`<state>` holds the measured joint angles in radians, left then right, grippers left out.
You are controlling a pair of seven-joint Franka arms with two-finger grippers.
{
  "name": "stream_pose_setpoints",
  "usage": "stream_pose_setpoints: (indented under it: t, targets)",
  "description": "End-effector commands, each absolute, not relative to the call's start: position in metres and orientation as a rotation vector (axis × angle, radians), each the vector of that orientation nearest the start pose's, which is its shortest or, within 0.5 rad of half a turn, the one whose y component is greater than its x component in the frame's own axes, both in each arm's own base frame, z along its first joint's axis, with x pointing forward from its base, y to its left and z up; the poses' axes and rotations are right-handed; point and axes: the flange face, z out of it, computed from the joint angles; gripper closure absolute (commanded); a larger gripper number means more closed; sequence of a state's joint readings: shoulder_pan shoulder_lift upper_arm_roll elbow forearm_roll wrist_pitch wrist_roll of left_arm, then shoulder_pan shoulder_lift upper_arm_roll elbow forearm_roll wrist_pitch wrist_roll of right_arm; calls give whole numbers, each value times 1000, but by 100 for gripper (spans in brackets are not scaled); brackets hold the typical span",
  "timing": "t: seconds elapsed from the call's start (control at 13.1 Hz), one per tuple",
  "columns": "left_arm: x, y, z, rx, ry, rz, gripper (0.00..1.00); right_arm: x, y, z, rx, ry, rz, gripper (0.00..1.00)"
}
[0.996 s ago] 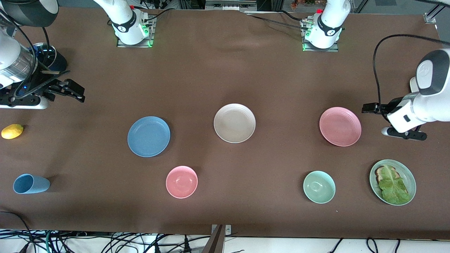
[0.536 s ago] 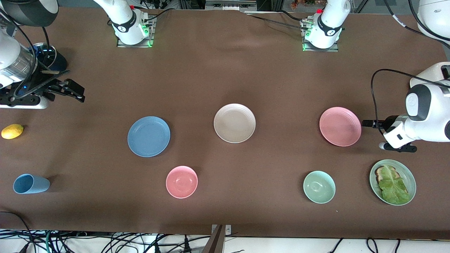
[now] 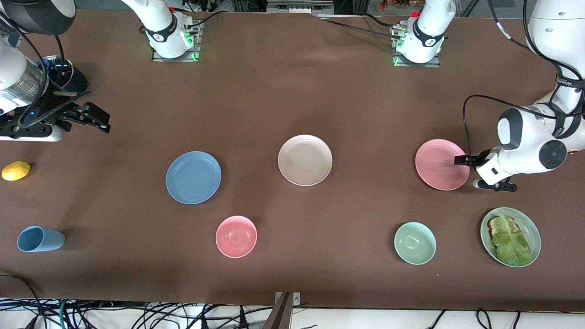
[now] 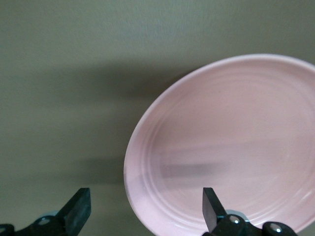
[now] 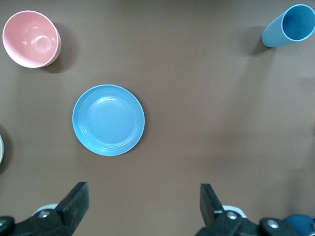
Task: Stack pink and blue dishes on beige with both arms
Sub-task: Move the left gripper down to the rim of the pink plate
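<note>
The pink plate (image 3: pixel 440 164) should nest with the beige plate (image 3: pixel 305 160) and cover it when I lower the pink plate onto it, because their round rims are the same width.
The pink plate (image 3: pixel 438 164) lies toward the left arm's end of the table. My left gripper (image 3: pixel 461 160) is open and low at its rim. In the left wrist view the pink plate (image 4: pixel 231 147) fills much of the picture and the left gripper (image 4: pixel 145 199) straddles its edge, one finger over the plate and one over bare table. The beige plate (image 3: pixel 305 160) sits mid-table with nothing on it. The blue plate (image 3: pixel 193 177) lies toward the right arm's end. My right gripper (image 3: pixel 104 122) waits open over bare table there. The right wrist view shows that gripper (image 5: pixel 143 194) with nothing in it and the blue plate (image 5: pixel 109 120).
A pink bowl (image 3: pixel 236 236) and a green bowl (image 3: pixel 415 243) stand nearer the camera than the plates. A pale green plate with lettuce (image 3: pixel 510 236) lies just nearer the camera than my left gripper. A blue cup (image 3: pixel 40 239) and a lemon (image 3: pixel 16 170) lie at the right arm's end.
My left arm has swung in toward the pink plate, bringing its open gripper from beside the plate to its rim. The right arm and all dishes have stayed put.
</note>
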<state>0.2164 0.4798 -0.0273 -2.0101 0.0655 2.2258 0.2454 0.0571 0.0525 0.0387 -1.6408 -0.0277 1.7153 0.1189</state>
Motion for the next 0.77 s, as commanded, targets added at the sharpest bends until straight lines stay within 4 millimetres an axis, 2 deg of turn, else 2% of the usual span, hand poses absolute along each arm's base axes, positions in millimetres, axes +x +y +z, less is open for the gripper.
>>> stream_pose_setpoints:
  t: [0.0,0.08,0.23,0.31,0.46,0.69]
  targets:
    - [558,111,187,-3098,237,419,0,570,53,583,-3177,43,-58,0]
    - [557,111,185,-3098,238,424,5,570,53,582,-3177,43,-53,0]
    - [557,111,181,-3099,235,435,56,570,53,582,-3177,43,-51,0]
    - [557,111,180,-3099,233,440,73,570,53,582,-3177,43,-51,0]
    - [557,113,177,-3101,220,444,100,570,54,582,-3177,41,-51,0]
    - [563,112,181,-3099,211,437,100,570,53,582,-3178,43,-49,0]
